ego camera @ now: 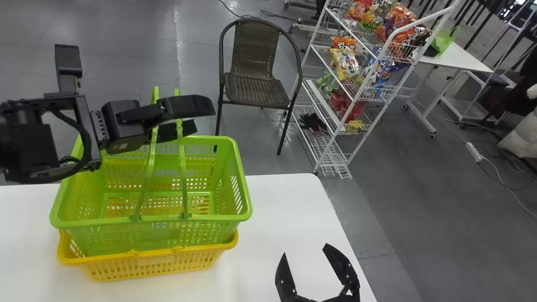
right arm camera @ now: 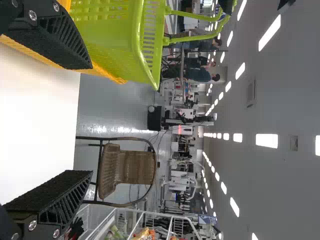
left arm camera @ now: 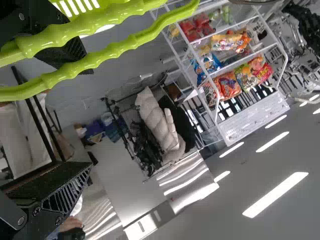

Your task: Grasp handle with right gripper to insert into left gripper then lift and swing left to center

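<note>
The green basket [ego camera: 161,232] should come loose and leave the yellow basket behind when I lift the handles, because the green rim [ego camera: 108,221] sits above the yellow one.
A green basket [ego camera: 151,230] sits inside a yellow basket [ego camera: 147,264] on the white table, at the left. Its two green handles [ego camera: 183,180] stand raised. My left gripper [ego camera: 199,116] is open at their upper part, above the basket. In the left wrist view the handles [left arm camera: 125,45] cross in front of one finger of the left gripper [left arm camera: 92,117], whose fingers are wide apart. Over the table's right part, my right gripper [ego camera: 305,251] is open and away from the basket. In the right wrist view, the green basket [right arm camera: 112,37] lies beyond the open right gripper [right arm camera: 90,120].
The white table [ego camera: 277,209] has its right edge close to the right gripper. Behind it stand a brown wicker chair [ego camera: 258,86] and a white wire rack [ego camera: 331,113] with snack bags. Farther right is another white table [ego camera: 457,56].
</note>
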